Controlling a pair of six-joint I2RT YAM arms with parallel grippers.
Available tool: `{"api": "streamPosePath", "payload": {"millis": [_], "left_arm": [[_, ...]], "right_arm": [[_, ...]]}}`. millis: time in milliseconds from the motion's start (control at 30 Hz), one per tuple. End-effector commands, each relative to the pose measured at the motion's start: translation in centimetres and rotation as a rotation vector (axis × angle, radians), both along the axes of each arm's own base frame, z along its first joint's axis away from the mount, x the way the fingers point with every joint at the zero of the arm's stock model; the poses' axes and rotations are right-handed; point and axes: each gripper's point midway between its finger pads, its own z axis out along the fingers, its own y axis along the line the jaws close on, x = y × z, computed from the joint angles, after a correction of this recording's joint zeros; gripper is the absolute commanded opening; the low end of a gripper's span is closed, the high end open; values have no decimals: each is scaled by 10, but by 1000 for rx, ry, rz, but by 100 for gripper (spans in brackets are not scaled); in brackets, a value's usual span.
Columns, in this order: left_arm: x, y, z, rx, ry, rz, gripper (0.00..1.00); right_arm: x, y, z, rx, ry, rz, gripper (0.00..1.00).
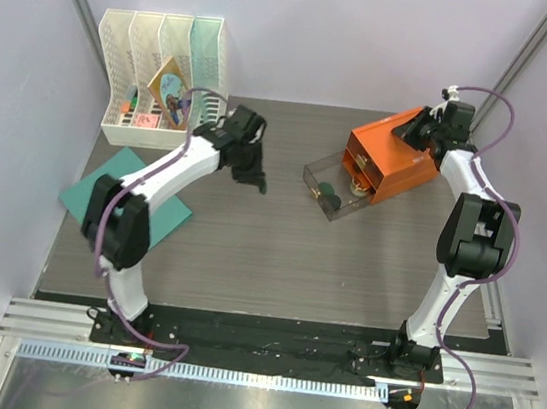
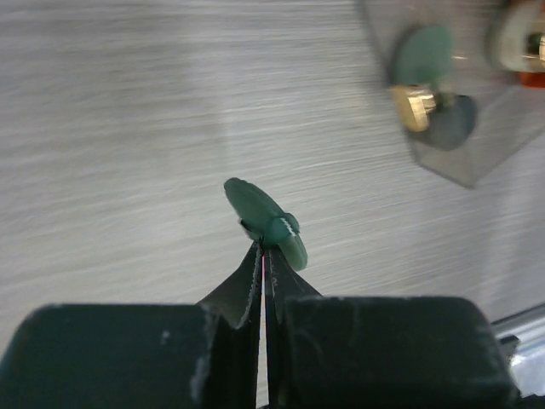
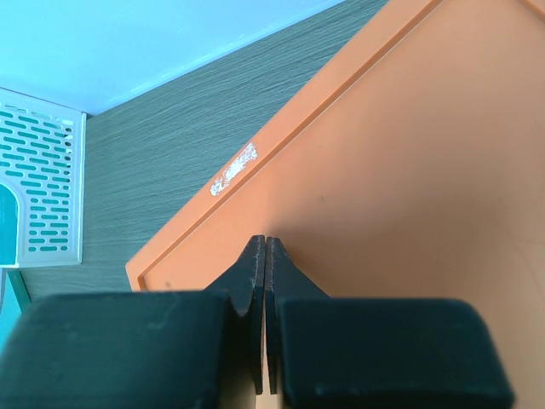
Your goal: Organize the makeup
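Observation:
The dark-green disc [image 2: 258, 206] is at the ends of my left gripper's fingers and the clear drawer [image 1: 339, 187] is open, so I keep carrying the disc until it hangs over the drawer, then let go.
My left gripper [image 1: 256, 179] is shut on a dark-green disc [image 2: 266, 220], held on edge above the bare table, left of the clear drawer [image 1: 334, 185]; its closed tips show in the left wrist view [image 2: 264, 249]. The drawer stands pulled out of the orange drawer box [image 1: 392, 160]. Inside it are another green disc [image 2: 423, 53], a gold-coloured piece [image 2: 415, 106] and a darker round piece [image 2: 454, 122]. My right gripper [image 1: 413, 130] is shut and empty, its tips [image 3: 266, 244] resting over the top of the orange box [image 3: 409, 170]. The other makeup is not clearly visible.
A white mesh file organizer [image 1: 160, 69] with a few items stands at the back left and shows in the right wrist view [image 3: 43, 196]. A teal flat sheet [image 1: 81, 197] lies under the left arm. Purple walls close in both sides.

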Motion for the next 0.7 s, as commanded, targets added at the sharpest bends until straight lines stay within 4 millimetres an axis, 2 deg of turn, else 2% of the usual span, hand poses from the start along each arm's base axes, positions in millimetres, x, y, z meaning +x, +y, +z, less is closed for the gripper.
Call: {"api": "streamPosePath", "payload": {"millis": [0, 67, 100, 133, 167, 200, 233, 267, 300, 367, 400, 467, 667], "left_arm": [[21, -67, 11, -105, -27, -101, 0], [29, -90, 17, -149, -34, -124, 0], [38, -105, 36, -191, -76, -143, 0], [41, -119, 26, -199, -57, -162, 0], [44, -129, 31, -220, -65, -171, 0], [51, -143, 50, -261, -102, -193, 0], [52, -154, 43, -263, -93, -208, 0], [59, -164, 61, -292, -133, -219, 0], [60, -170, 64, -299, -137, -225, 0], [64, -181, 56, -311, -123, -228, 0], [67, -186, 63, -331, -134, -225, 0], [73, -195, 56, -347, -135, -223, 0], [77, -203, 30, -359, -88, -201, 6]], "right_arm": [[-156, -8, -203, -94, 809, -11, 1], [-157, -9, -203, -93, 811, -12, 1], [-157, -8, -203, -94, 810, -8, 1], [-158, -8, -203, -94, 814, -10, 1], [-157, -8, -203, -94, 811, -11, 1], [-158, -8, -203, -93, 812, -10, 1], [-158, -9, -203, -93, 812, -12, 1], [-156, -8, -202, -94, 808, -11, 1], [-157, -8, -203, -94, 811, -11, 1], [-157, -8, -203, -94, 811, -11, 1], [-157, -8, -203, -94, 811, -11, 1], [-157, -9, -203, -93, 811, -12, 1], [-156, -8, -203, -92, 809, -9, 1]]}}
